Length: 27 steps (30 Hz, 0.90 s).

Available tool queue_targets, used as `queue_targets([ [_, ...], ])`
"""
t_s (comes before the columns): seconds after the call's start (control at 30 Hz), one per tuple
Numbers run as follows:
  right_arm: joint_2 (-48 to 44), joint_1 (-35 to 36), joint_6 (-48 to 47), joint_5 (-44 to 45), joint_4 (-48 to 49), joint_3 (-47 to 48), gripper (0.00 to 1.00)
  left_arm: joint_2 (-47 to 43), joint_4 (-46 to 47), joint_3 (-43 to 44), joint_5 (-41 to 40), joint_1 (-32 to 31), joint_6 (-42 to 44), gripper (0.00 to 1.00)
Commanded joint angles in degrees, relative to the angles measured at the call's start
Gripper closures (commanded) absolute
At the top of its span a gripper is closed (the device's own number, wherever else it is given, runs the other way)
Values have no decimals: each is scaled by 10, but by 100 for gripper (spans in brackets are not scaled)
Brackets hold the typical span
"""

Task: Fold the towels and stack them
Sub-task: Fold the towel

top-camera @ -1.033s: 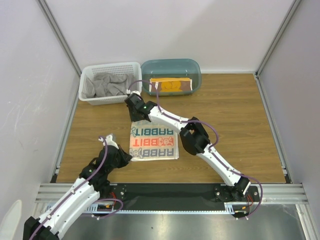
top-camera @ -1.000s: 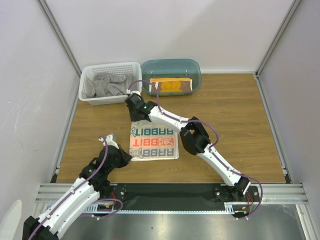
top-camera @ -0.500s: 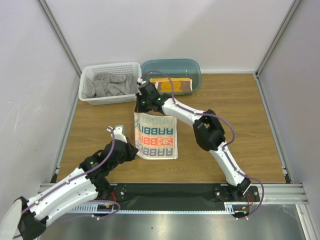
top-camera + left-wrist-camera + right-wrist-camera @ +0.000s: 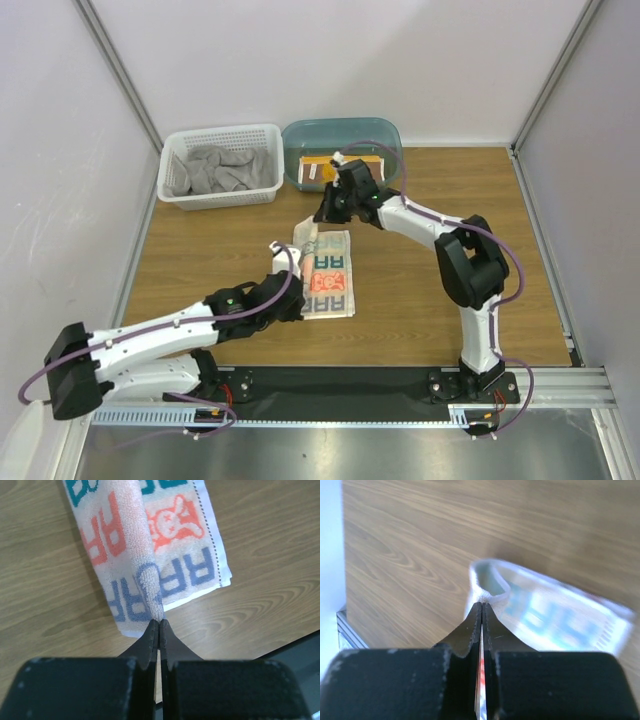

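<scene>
My grippers are pinching both corners of the white towel's lifted edge (image 4: 309, 256), so my right gripper continues to move its corner across until it reaches the opposite edge (image 4: 351, 270).
The white towel (image 4: 330, 280) with red, blue and teal letters lies mid-table, its left edge lifted and curled over to the right. My left gripper (image 4: 296, 303) is shut on its near corner; the left wrist view shows the tips (image 4: 159, 623) pinching the rolled edge of the white towel (image 4: 175, 525). My right gripper (image 4: 322, 213) is shut on the far corner, and the right wrist view shows the tips (image 4: 481, 605) clamped on the white towel (image 4: 555, 615). A brown towel (image 4: 345, 168) with orange print lies folded in the teal tub. A grey towel (image 4: 220, 168) sits crumpled in the basket.
The white lattice basket (image 4: 215, 198) stands at the back left, the teal oval tub (image 4: 385, 135) right beside it. Grey walls close in both sides and the back. A metal rail (image 4: 340, 385) runs along the table's near edge.
Both grippers have swung to the right, carrying the white towel's left edge up and over itself. The towel now looks narrower. The right arm's elbow has moved right too.
</scene>
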Motion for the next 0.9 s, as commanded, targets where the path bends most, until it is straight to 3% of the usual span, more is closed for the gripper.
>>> queue_targets([
  [0.0, -61, -30, -11, -19, 33, -46, 100, 36, 21, 42, -4, -23, 12, 100],
  [0.33, -114, -88, -56, -41, 37, -133, 100, 195, 44, 119, 43, -64, 23, 100],
  [0.53, -92, -101, -68, -63, 47, -136, 100, 286, 35, 173, 69, -69, 25, 100],
  [0.87, -56, -102, -74, -49, 33, -132, 100, 326, 37, 201, 98, -71, 44, 99],
])
